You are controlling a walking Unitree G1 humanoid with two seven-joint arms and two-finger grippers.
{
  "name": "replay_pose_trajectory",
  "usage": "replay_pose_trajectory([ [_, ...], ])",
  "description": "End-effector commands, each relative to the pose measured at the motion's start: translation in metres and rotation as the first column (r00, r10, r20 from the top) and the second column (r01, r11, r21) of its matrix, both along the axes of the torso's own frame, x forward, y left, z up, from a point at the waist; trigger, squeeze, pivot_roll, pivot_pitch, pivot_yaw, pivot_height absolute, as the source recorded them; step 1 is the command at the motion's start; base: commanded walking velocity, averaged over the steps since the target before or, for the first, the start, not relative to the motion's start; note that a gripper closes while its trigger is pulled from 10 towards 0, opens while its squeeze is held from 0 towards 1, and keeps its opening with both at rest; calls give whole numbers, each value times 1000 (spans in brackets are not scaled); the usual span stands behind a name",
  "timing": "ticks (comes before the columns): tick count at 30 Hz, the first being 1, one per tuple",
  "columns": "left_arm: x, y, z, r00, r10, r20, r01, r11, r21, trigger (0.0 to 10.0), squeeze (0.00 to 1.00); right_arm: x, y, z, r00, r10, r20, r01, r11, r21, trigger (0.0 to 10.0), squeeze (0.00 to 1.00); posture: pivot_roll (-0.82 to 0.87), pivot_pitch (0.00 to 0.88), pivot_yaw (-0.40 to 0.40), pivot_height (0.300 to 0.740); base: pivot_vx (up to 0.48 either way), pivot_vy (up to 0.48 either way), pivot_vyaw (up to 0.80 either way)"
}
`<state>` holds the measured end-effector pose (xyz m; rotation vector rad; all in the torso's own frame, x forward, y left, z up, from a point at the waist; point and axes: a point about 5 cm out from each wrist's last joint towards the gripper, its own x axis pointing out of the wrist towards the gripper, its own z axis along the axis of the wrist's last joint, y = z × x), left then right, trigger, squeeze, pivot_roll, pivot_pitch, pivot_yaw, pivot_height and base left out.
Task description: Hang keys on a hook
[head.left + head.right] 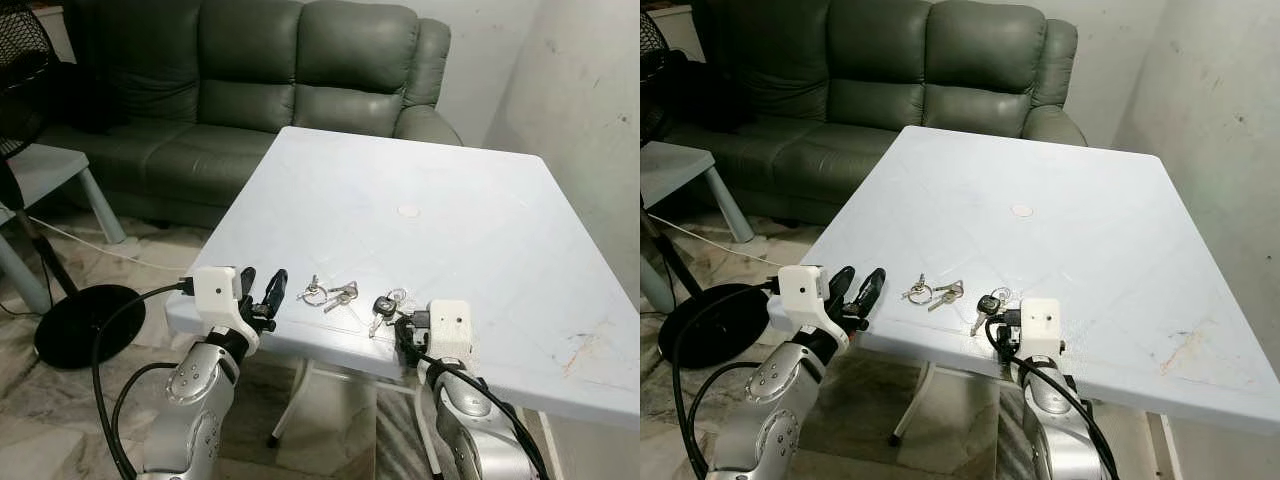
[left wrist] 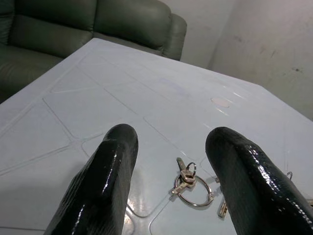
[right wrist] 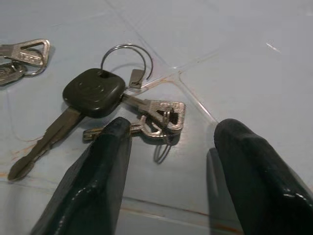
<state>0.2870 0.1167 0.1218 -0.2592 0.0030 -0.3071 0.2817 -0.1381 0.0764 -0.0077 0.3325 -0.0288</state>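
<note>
The black-headed key has its own ring (image 3: 129,46), so I expect the silver keys (image 3: 165,117) next to it to come off by themselves once I raise them.
Several key bunches lie near the front edge of the white table (image 1: 480,230). The silver bunch (image 1: 326,294) on its ring sits to the left. The bunch with a black-headed key (image 1: 384,306) lies to its right. My left gripper (image 1: 262,286) hovers at the table's front edge, just left of the silver bunch (image 2: 190,183), and it is open and holds nothing. My right gripper (image 3: 171,128) is low over the table, open, with its fingertips (image 3: 115,134) right at the black-headed key (image 3: 93,93) and its silver keys (image 3: 164,113).
A dark green sofa (image 1: 270,80) stands behind the table. A fan with a black round base (image 1: 85,322) and a small pale side table (image 1: 45,170) are on the left. A wall (image 1: 590,120) closes the right side. A small white disc (image 1: 408,211) marks the table's middle.
</note>
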Motion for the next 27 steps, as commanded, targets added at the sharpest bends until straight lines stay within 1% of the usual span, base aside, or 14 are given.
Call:
replay_pose_trajectory([
  [1, 0, -1, 3, 1000, 0, 7, 0, 1000, 3, 10000, 0, 2, -1, 1, 1000, -21, -4, 21, 1000, 10, 9451, 0, 13, 0, -60, 740, 0, 0, 0],
  [3, 0, -1, 3, 1000, 0, 6, 0, 1000, 3, 10000, 0, 2, -1, 1, 1000, -26, 0, 26, 1000, 10, 5098, 0, 13, 0, -60, 740, 0, 0, 0],
  [5, 0, -1, 3, 1000, 1, 6, -1, 1000, 2, 10000, 0, 3, 1, 2, 1000, -29, 4, 29, 999, 19, 10000, 0, 13, 0, -60, 740, 0, 0, 0],
  [6, 0, -1, 3, 1000, 1, 6, -1, 1000, 2, 10000, 0, 3, 1, 3, 1000, -29, 6, 29, 999, 19, 8118, 0, 15, 0, -61, 740, 0, 0, 0],
  [8, 0, -1, 3, 1000, 3, 6, -3, 1000, 2, 10000, 0, 4, 2, 3, 999, -34, 7, 34, 999, 29, 8157, 0, 15, 0, -61, 740, 0, 0, 0],
  [10, 0, -1, 3, 1000, 3, 6, -3, 1000, 1, 10000, 0, 5, 2, 4, 999, -37, 11, 36, 999, 29, 4549, 0, 16, 0, -61, 740, 0, 0, 0],
  [11, 0, -1, 3, 1000, 3, 6, -3, 1000, 2, 10000, 0, 5, 2, 4, 999, -41, 11, 41, 999, 32, 4431, 0, 17, 0, -61, 740, 0, 0, 0],
  [13, 0, -1, 3, 1000, 3, 6, -3, 1000, 2, 10000, 0, 6, 3, 5, 999, -45, 20, 44, 999, 30, 0, 0, 17, 0, -61, 740, 0, 0, 0],
  [14, 0, -1, 3, 1000, 4, 6, -4, 1000, 2, 10000, 0, 6, 3, 6, 999, -45, 20, 45, 999, 28, 0, 0, 19, 0, -62, 740, 0, 0, 0],
  [15, 0, -1, 3, 1000, 4, 6, -5, 1000, 2, 10000, 0, 6, 3, 5, 999, -49, 17, 48, 998, 34, 2392, 0, 19, 0, -62, 740, 0, 0, 0],
  [17, 0, -1, 3, 1000, 6, 5, -6, 1000, 2, 10000, 0, 6, 3, 6, 999, -49, 20, 48, 998, 35, 3647, 0, 19, 0, -62, 740, 0, 0, 0],
  [19, 0, -1, 3, 1000, 7, 5, -7, 1000, 1, 10000, 0, 7, 4, 6, 999, -46, 15, 46, 998, 40, 8549, 0, 20, 0, -62, 740, 0, 0, 0],
  [26, 0, 0, 3, 1000, 7, 5, -7, 1000, 2, 10000, 0, 8, 4, 7, 999, -49, 24, 48, 998, 37, 8588, 0, 22, 0, -61, 740, 0, 0, 0],
  [27, 0, 0, 3, 1000, 7, 5, -7, 1000, 2, 10000, 0, 8, 4, 7, 999, -50, 22, 49, 998, 36, 10000, 0, 22, 0, -60, 740, 0, 0, 0],
])
